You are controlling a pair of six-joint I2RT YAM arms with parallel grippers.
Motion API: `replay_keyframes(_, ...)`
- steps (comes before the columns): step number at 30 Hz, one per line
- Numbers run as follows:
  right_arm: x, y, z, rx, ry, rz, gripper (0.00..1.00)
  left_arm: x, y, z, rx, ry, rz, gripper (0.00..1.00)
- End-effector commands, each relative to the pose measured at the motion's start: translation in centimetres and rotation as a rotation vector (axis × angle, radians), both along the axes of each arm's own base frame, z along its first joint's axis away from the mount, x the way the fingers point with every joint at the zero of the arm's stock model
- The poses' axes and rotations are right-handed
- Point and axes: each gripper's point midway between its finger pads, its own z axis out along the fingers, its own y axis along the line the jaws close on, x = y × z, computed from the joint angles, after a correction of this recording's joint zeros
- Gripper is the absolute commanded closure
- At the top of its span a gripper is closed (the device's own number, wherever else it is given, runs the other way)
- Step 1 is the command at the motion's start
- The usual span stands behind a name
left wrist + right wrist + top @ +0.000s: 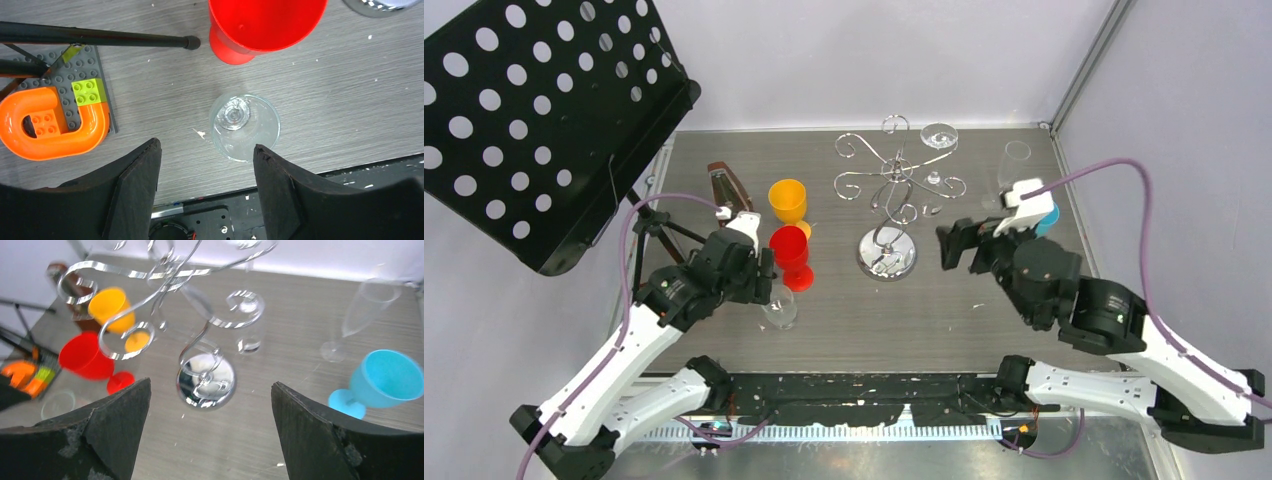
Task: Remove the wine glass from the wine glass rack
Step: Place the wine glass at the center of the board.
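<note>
The wine glass is hanging from the rack's far arm (943, 156), across from my left gripper. My right gripper should move up and pinch the wine glass by its foot (939, 136).
The chrome wine glass rack (889, 190) stands mid-table on its round mirrored base (206, 380). One clear wine glass (938, 140) hangs upside down from a far-right scroll arm; in the right wrist view it is a blur (248, 325). Another clear wine glass (245, 127) stands upright on the table near the front edge (781, 308). My left gripper (206, 150) is open just above it, its fingers (137, 185) clear of the rim. My right gripper (954, 243) is wide open to the right of the rack base, with nothing between its jaws (210, 384).
A red goblet (792, 255) and an orange goblet (788, 200) stand left of the rack. A champagne flute (1014, 165) and a blue goblet (385, 380) stand at the right. A black music stand (544, 120) and an orange brick arch (50, 125) are at the left.
</note>
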Motion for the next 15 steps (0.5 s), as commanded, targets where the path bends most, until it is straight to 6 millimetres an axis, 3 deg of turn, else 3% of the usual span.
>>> replay_keyframes(1, 2.0, -2.0, 2.7, -0.019, -0.028, -0.091, 0.05, -0.2, -0.7, 3.0, -0.083, -0.078, -0.048, 0.31)
replay_keyframes(8, 5.7, -0.8, 6.0, 0.056, -0.032, -0.071, 0.10, -0.5, -2.4, 6.9, -0.214, -0.183, -0.135, 0.27)
replay_keyframes(9, 6.4, -1.3, 6.9, 0.082, -0.040, -0.093, 0.12, -0.5, -2.6, 7.3, -0.226, -0.192, -0.144, 0.27)
replay_keyframes(10, 6.9, -0.6, 6.8, 0.084, -0.024, -0.068, 0.13, -0.6, -2.8, 7.7, -0.238, -0.201, -0.154, 0.27)
replay_keyframes(15, 9.8, -0.8, 9.1, 0.161, -0.027, -0.085, 0.21, -0.6, -4.1, 10.6, -0.321, -0.257, -0.202, 0.26)
